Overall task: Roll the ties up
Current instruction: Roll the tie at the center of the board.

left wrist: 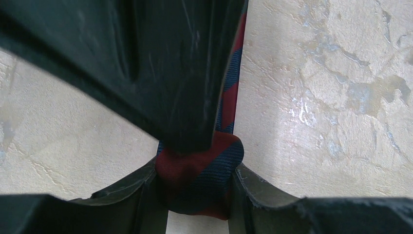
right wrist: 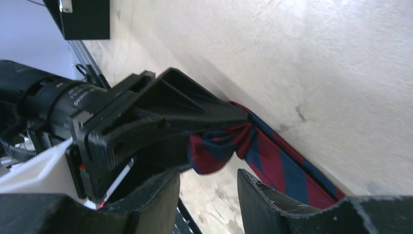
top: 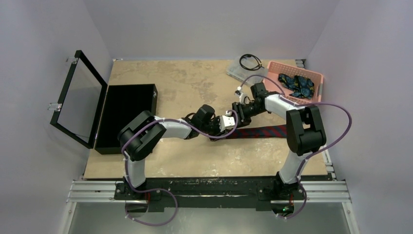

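Note:
My left gripper is holding the roll [left wrist: 202,187] bunched and slanted, so next my right gripper pins the roll in place while my left gripper opens and takes both sides [left wrist: 236,152] squarely.
A maroon tie with navy diagonal stripes [top: 265,131] lies flat on the table, running right from the grippers. Its left end is folded into a small roll [left wrist: 199,170]. My left gripper [left wrist: 196,168] is shut on that roll, one finger pressing each side. In the right wrist view the roll [right wrist: 219,148] sticks out of the left gripper's black fingers [right wrist: 170,112]. My right gripper [right wrist: 207,174] stands open just short of the roll, with nothing between its fingers. From above, the left gripper [top: 219,129] and the right gripper [top: 237,111] sit close together. Dark blue ties [top: 296,85] lie in a pink basket.
The pink basket [top: 314,75] stands at the back right. Beside it is a clear plastic lid [top: 238,72] with a thin black coiled cable [top: 251,61]. An open black case [top: 124,117] with a raised glass lid [top: 80,100] stands at the left.

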{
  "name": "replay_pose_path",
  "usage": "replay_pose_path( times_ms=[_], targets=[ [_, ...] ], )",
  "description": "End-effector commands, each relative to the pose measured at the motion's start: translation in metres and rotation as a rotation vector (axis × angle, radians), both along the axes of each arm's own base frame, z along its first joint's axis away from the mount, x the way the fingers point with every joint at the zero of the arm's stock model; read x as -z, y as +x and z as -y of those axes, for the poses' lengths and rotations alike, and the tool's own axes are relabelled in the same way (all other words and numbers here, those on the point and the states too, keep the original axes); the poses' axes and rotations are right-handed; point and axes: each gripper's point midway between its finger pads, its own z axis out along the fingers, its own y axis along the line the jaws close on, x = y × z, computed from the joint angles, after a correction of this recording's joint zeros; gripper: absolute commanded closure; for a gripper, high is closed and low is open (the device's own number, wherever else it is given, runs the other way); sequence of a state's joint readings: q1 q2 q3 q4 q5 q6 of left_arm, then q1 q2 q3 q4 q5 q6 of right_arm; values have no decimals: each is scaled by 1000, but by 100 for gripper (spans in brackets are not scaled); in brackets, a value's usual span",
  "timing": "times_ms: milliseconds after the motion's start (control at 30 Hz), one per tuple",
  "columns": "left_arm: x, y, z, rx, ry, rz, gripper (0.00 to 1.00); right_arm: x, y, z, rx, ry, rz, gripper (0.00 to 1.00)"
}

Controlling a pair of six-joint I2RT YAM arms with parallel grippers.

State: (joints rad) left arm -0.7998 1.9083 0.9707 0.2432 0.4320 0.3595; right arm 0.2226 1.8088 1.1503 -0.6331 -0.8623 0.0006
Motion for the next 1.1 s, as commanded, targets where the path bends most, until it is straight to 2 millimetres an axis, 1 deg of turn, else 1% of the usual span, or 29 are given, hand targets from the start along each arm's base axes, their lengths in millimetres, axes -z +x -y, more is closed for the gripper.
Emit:
replay_pose_path(
  times_ms=[0,100,200,267,367,400,467,533,667,767,867,933,1067],
  targets=[
    [75,-29,-63,-63,304,-152,74,-2,-6,-21,7,73,-47,53],
    [75,-29,-64,-60,306,-149,74,7,-8,-27,-3,66,-55,53],
    [74,-29,-63,-58,304,-149,74,16,-4,-28,-7,44,-42,54],
    [74,-29,-63,-57,304,-149,74,19,0,-29,-6,40,-34,66],
    [74,-30,-63,-53,303,-148,73,26,4,-26,1,14,-22,95],
    [74,-30,-63,-49,302,-146,72,29,3,-24,2,2,-25,100],
    [71,-31,-61,-38,286,-145,67,38,1,-18,-3,-34,-31,100],
    [64,-33,-58,-19,244,-147,56,48,-2,-8,2,-65,-54,100],
    [32,-30,-43,35,57,-135,41,70,-11,8,0,-132,-107,100],
    [7,-21,-32,50,-66,-92,34,82,-13,15,12,-164,-128,100],
    [-12,-12,-26,34,-146,-47,30,93,-13,20,-2,-188,-124,100],
    [-19,-13,-25,48,-177,-23,28,97,-13,24,-2,-193,-131,100],
    [-21,-18,-24,72,-186,-17,25,103,-15,31,-11,-201,-146,100]
  ],
)
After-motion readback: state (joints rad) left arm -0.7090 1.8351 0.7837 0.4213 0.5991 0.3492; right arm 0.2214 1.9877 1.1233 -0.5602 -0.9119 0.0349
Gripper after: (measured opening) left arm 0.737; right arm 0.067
